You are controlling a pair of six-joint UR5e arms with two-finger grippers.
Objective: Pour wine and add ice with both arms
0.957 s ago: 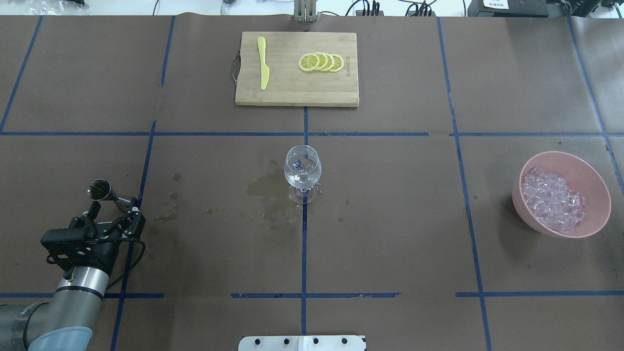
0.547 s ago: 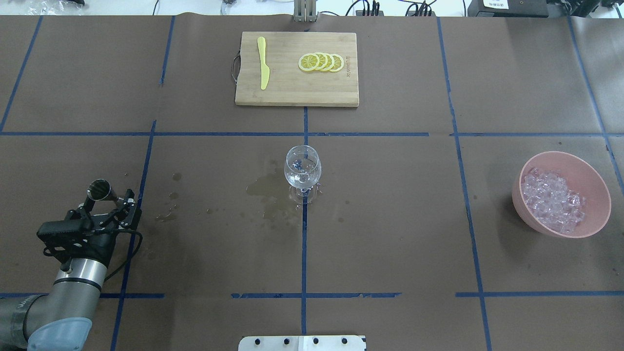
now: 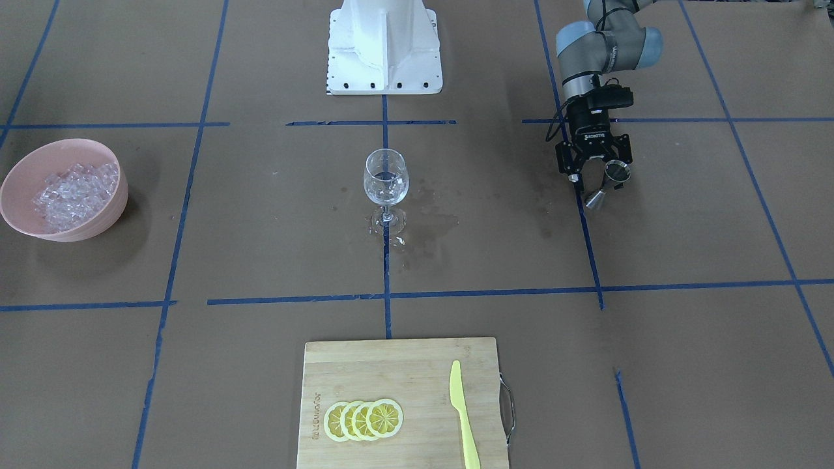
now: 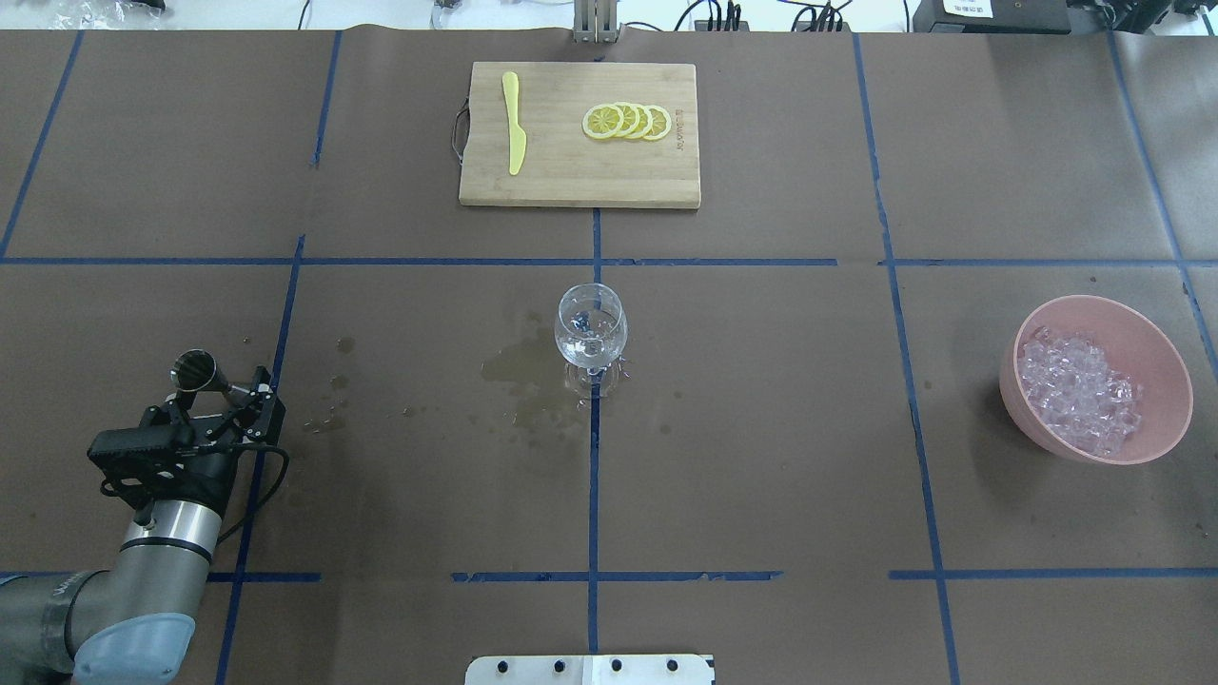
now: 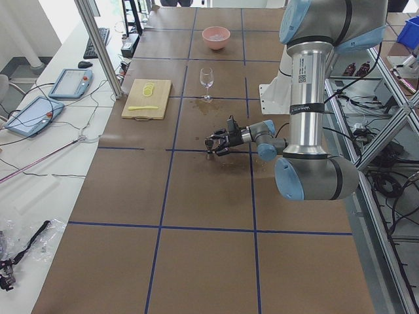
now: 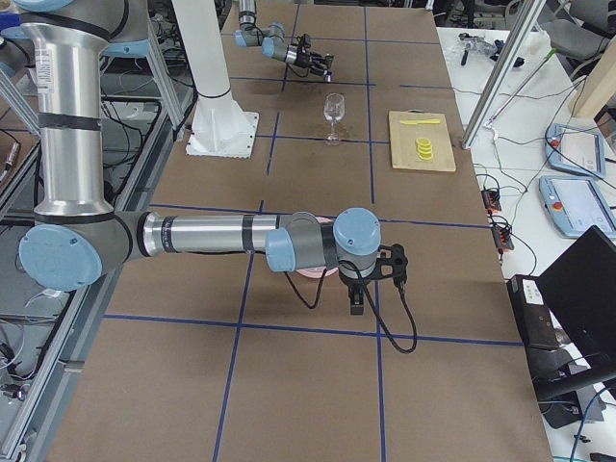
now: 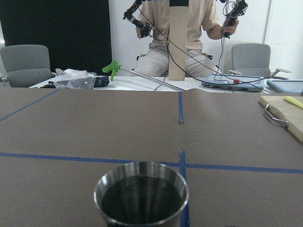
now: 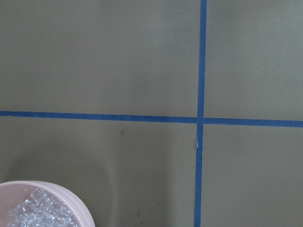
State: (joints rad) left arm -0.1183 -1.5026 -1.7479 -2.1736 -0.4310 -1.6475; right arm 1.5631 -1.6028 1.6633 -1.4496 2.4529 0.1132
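Note:
My gripper will spill some liquid from the steel jigger [image 3: 609, 184] when it carries and tips the jigger, because a dark, level surface [image 7: 143, 198] shows close under the jigger's rim.
A steel jigger [image 4: 197, 370] stands upright at the table's left and also shows in the left wrist view [image 7: 141, 195]. My left gripper [image 4: 221, 400] is open, level with the table, its fingers on either side of the jigger without gripping it; it also shows in the front-facing view [image 3: 596, 179]. A stemmed wine glass [image 4: 590, 331] at the centre holds a little clear liquid. Ice cubes [image 4: 1077, 388] fill a pink bowl [image 4: 1172, 385] at the right. My right gripper [image 6: 356, 298] hangs to the right of that bowl [image 8: 71, 201]. It is open.
A wet stain [image 4: 519, 373] spreads left of the glass's foot. A wooden cutting board [image 4: 580, 185] at the far edge carries lemon slices [image 4: 628, 122] and a yellow knife [image 4: 514, 124]. Blue tape lines cross the brown table cover.
My left gripper moved forward and a little to the left, then shifted slightly right again, staying open. The jigger, glass and bowl have not moved.

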